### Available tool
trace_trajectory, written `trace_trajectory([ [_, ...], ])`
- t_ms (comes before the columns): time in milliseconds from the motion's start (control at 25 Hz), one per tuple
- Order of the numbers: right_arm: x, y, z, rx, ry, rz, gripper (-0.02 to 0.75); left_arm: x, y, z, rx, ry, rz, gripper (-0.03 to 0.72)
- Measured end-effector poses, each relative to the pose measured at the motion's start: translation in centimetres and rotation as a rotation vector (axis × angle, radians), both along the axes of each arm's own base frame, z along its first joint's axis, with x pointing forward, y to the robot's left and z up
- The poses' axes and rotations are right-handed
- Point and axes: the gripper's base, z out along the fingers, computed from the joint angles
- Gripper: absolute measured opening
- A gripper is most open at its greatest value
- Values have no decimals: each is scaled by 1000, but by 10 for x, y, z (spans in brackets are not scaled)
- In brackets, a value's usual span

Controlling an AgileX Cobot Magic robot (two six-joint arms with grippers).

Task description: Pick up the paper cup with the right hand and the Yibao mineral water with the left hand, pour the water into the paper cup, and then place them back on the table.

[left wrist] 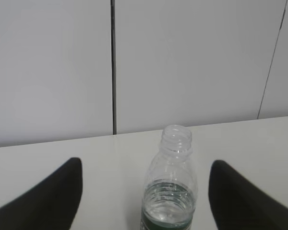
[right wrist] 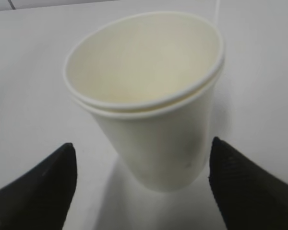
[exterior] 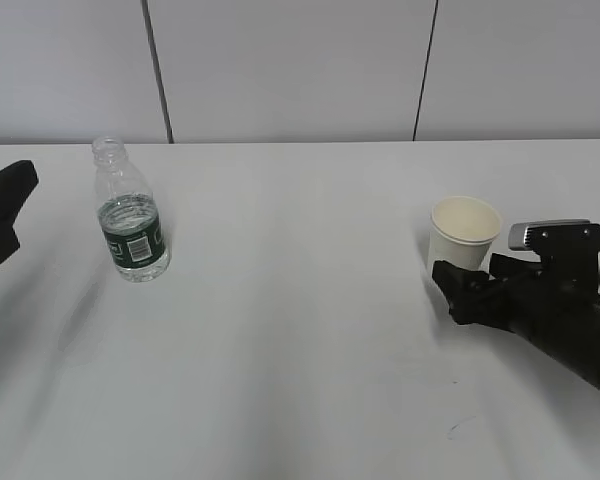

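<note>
The cream paper cup [exterior: 462,234] has a thick rolled rim [right wrist: 149,106] around its opening, so it should keep its round, open shape when I lift it by its lower part.
The Yibao mineral water bottle [exterior: 130,225] stands upright and capless on the white table [exterior: 300,320] at the left, with clear water up to its green label. My left gripper [exterior: 8,212] is open to the left of it and apart from it. In the left wrist view the bottle [left wrist: 169,191] stands beyond the open gripper [left wrist: 145,162], between the lines of its fingers. The cream paper cup [exterior: 465,230] stands upright and empty at the right. My right gripper [exterior: 468,280] is open just in front of it. In the right wrist view the cup [right wrist: 149,96] stands just past the open gripper [right wrist: 142,143], untouched.
A pale panelled wall with dark seams [exterior: 155,70] runs along the table's far edge. A silver-grey block [exterior: 545,233] sits on the right wrist. Bare tabletop lies between the bottle and the cup.
</note>
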Motion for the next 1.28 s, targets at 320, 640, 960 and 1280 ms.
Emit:
trace_trajectory([
  [320, 11, 1, 4, 4, -37, -4, 669, 0, 0, -1, 1, 3, -1, 501],
  [640, 26, 2, 8, 2, -82, -5, 669, 3, -2, -8, 11, 29, -16, 501],
  [960, 34, 2, -4, 1, -68, -5, 669, 2, -4, -2, 1, -31, -38, 501],
  [1280, 40, 3, -11, 0, -64, -5, 669, 2, -4, -2, 0, -33, -38, 501],
])
